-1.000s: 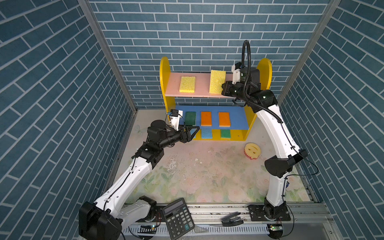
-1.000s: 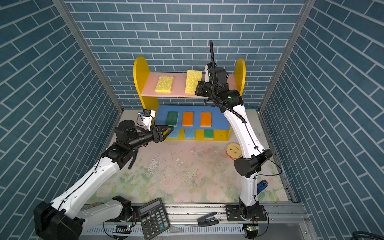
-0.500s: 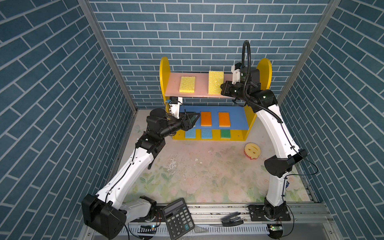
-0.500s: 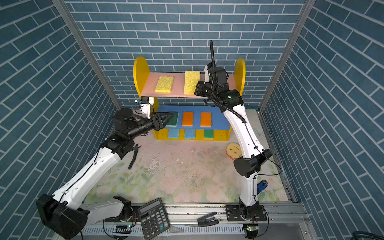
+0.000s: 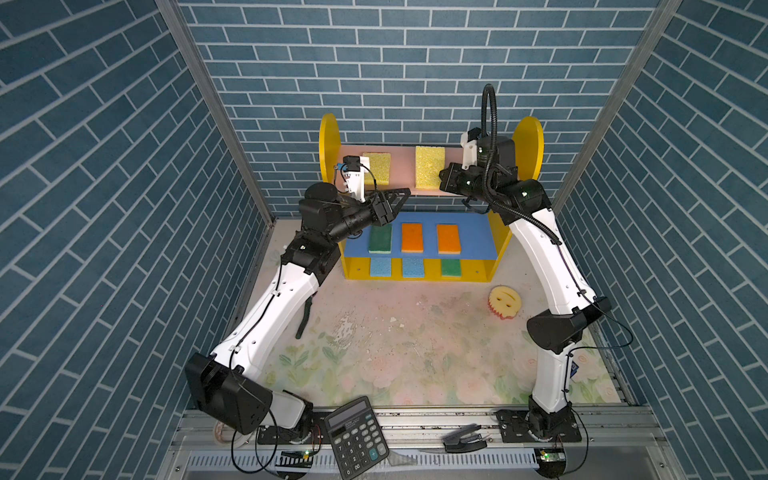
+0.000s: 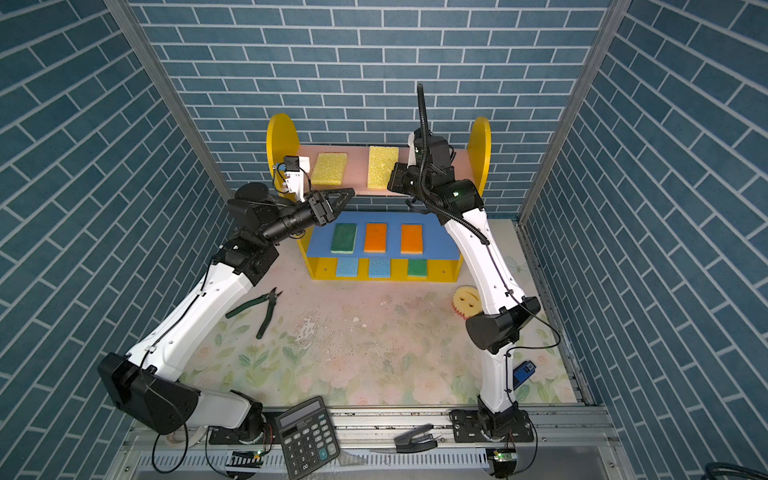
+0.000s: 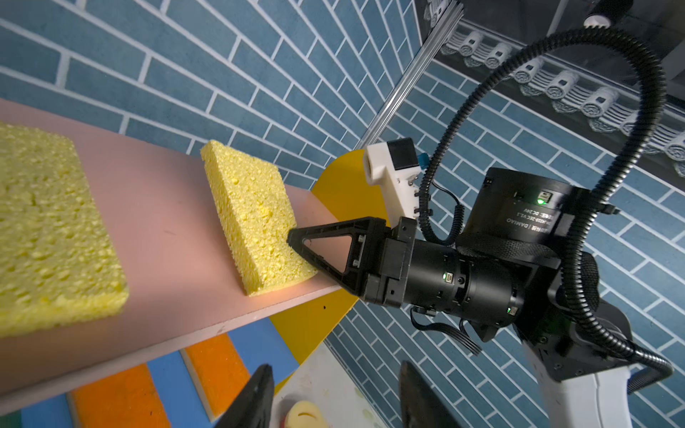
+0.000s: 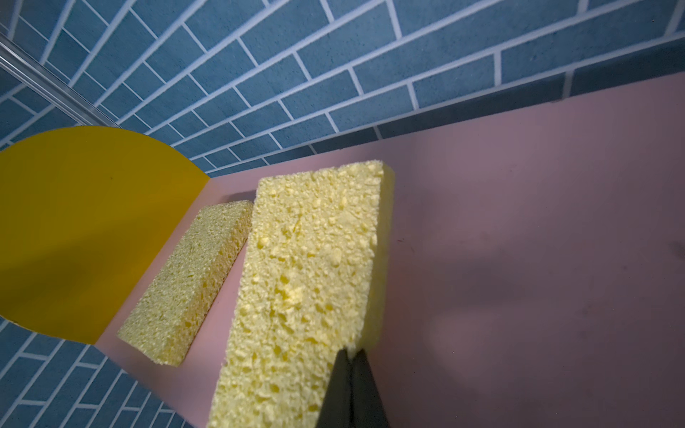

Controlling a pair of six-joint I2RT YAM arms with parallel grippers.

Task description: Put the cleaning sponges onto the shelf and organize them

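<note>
The yellow sponge [image 5: 430, 166] stands tilted against my right gripper's shut tips, so my left gripper should steady its other side [image 5: 418, 178] while my right gripper lays it flat.
The shelf [image 5: 403, 166] holds two yellow cleaning sponges on its pink top board. The left one [image 5: 377, 168] lies flat. The right one [image 7: 255, 218] stands tilted on its short front edge, and my right gripper [image 8: 350, 352] is shut with its tips pressed against that sponge's side [image 8: 307, 281]. My left gripper [image 7: 335, 367] is open and empty, hovering before the top board's front edge [image 5: 401, 195]. A green [image 5: 380, 239] and two orange sponges [image 5: 412, 237] lie on the blue board. Two light blue [image 5: 380, 267] and one green sponge sit on the base. The round smiley sponge [image 5: 503, 302] lies on the table.
Green-handled pliers [image 6: 262, 309] lie on the floral mat under the left arm. A black calculator [image 5: 357, 436] and a small black tool [image 5: 463, 440] rest on the front rail. Blue brick walls close in on three sides.
My left arm has risen from the blue board's level to the front edge of the pink top board. The right gripper has stayed at the tilted yellow sponge.
</note>
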